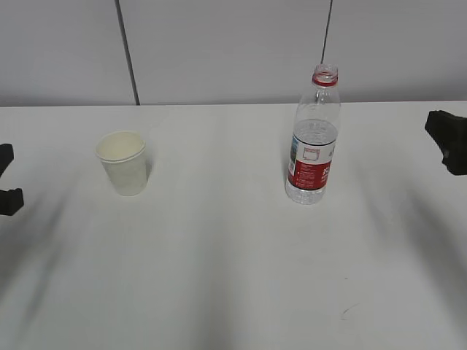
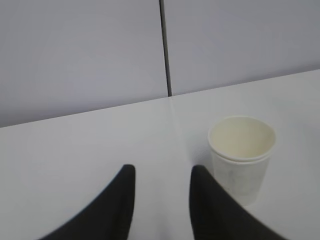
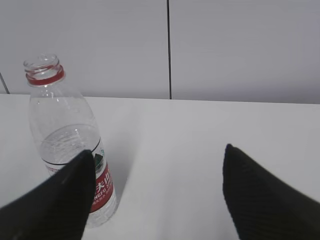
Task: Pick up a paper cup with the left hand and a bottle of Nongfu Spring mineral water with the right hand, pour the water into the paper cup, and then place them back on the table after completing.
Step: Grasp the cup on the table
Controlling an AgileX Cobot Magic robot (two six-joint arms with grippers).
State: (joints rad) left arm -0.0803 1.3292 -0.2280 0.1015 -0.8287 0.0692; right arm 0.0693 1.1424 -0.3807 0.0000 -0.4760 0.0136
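Observation:
My gripper will make the water (image 1: pixel 314 146) fall in a thin stream when it tips the bottle over, because the water is well below the bottle's narrow opening (image 1: pixel 326 70).
A white paper cup (image 1: pixel 122 162) stands upright and empty on the white table (image 1: pixel 219 255), left of centre; it also shows in the left wrist view (image 2: pixel 241 155). An uncapped Nongfu Spring bottle (image 1: pixel 314 138) with a red label stands right of centre, about half full of clear water (image 1: pixel 314 135); it shows in the right wrist view (image 3: pixel 70 145). My left gripper (image 2: pixel 161 172) is open and empty, left of the cup. My right gripper (image 3: pixel 159 152) is open wide and empty, to the right of the bottle. Both arms only show at the exterior view's edges: left (image 1: pixel 7 182), right (image 1: pixel 449 138).
A grey panelled wall (image 1: pixel 219 44) with dark seams runs behind the table's far edge. A tiny dark mark (image 1: pixel 349 311) lies on the table near the front right.

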